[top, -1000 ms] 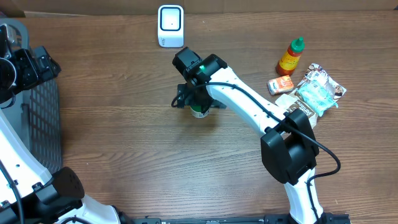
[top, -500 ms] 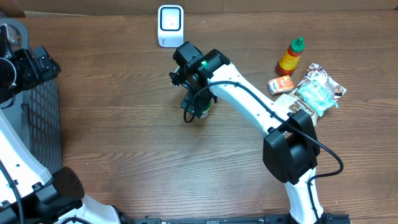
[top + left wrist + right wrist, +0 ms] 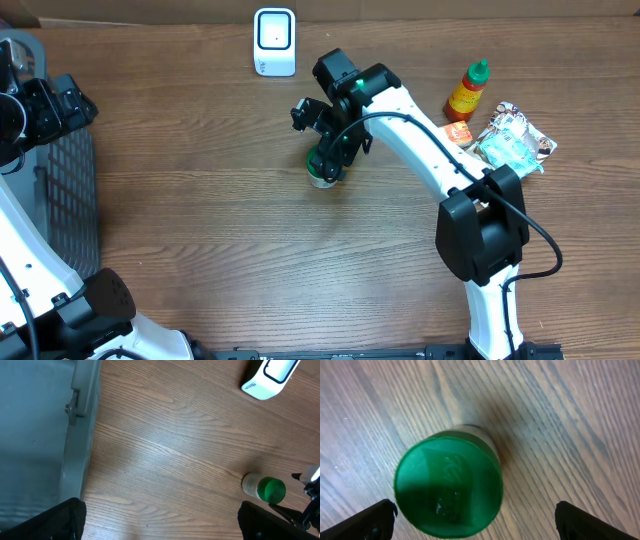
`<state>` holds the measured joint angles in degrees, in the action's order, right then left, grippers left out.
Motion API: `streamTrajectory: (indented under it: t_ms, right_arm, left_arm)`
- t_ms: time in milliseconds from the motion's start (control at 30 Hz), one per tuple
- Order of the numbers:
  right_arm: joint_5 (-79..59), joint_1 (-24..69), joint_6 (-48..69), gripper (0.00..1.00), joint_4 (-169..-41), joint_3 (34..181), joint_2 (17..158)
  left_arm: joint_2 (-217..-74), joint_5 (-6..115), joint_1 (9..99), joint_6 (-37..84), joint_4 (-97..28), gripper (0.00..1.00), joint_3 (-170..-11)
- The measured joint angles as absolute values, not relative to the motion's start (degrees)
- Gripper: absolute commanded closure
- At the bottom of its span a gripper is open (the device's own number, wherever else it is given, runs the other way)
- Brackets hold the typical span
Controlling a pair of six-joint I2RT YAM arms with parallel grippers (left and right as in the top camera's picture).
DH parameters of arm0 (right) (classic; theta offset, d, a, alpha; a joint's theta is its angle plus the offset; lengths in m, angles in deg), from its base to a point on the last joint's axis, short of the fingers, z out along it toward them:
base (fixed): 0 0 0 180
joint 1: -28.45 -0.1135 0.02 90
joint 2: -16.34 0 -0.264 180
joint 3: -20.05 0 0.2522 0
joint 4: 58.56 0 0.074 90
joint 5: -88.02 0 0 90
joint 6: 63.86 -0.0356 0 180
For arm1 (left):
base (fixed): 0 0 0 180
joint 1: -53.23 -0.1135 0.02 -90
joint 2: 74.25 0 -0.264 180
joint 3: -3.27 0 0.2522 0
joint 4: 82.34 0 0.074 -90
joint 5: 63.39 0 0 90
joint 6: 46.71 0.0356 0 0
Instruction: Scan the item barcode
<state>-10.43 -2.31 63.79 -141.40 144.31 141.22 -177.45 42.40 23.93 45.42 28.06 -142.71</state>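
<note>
My right gripper needs to back off, turn and close squarely around the jar [image 3: 321, 181], because it is crooked now, with the green cap [image 3: 449, 487] nearer one finger.
The item, a small jar with a green cap [image 3: 322, 178], stands upright on the wooden table. My right gripper [image 3: 330, 152] hovers just above it, open, fingers spread wide to either side. From the right wrist the green cap [image 3: 447, 487] fills the lower left between the right gripper [image 3: 477, 522] fingertips, untouched. The white barcode scanner [image 3: 274, 40] stands at the table's far edge, above and left of the jar. My left gripper [image 3: 55, 105] is open at the far left, holding nothing. Its wrist view shows the left gripper [image 3: 162, 525], the jar [image 3: 265, 488] and the scanner [image 3: 272, 377].
A grey basket [image 3: 70, 190] lies at the table's left edge, also seen as the grey basket [image 3: 35, 435]. At the right sit a red sauce bottle [image 3: 467, 90], a small orange packet [image 3: 452, 136] and crinkled snack packets [image 3: 512, 145].
The right arm's wrist has swung to the right and turned, with its gripper staying open over the jar. The jar and the left arm have not moved.
</note>
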Motion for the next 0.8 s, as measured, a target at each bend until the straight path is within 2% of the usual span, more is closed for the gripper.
streamTrajectory:
  t_ms: [300, 333, 400, 633, 667, 733, 800]
  right_arm:
    - [-13.16, -2.44, 66.24, 0.00, -138.82, 141.47, 141.22]
    - [-13.20, -2.44, 66.33, 0.01, -138.75, 140.77, 141.22]
    - [-13.33, -2.44, 66.48, 0.09, -138.71, 139.79, 141.22]
    - [-15.93, -2.44, 66.46, 0.11, -136.39, 139.44, 141.22]
    - [-16.26, -2.44, 66.37, 0.22, -136.22, 139.44, 141.22]
    - [-16.68, -2.44, 66.24, 0.39, -135.32, 139.26, 141.22]
    - [-16.79, -2.44, 65.43, 0.42, -134.71, 138.93, 141.22]
  left_arm:
    - [-177.45, 42.40, 23.93, 45.42, 28.06, 0.00, -142.71]
    - [-177.45, 42.40, 23.93, 45.42, 28.06, 0.01, -142.71]
    - [-177.45, 42.40, 23.93, 45.42, 28.06, 0.01, -142.71]
    - [-177.45, 42.40, 23.93, 45.42, 28.06, 0.00, -142.71]
    - [-177.45, 42.40, 23.93, 45.42, 28.06, 0.01, -142.71]
    - [-177.45, 42.40, 23.93, 45.42, 28.06, 0.00, -142.71]
    - [-177.45, 42.40, 23.93, 45.42, 28.06, 0.01, -142.71]
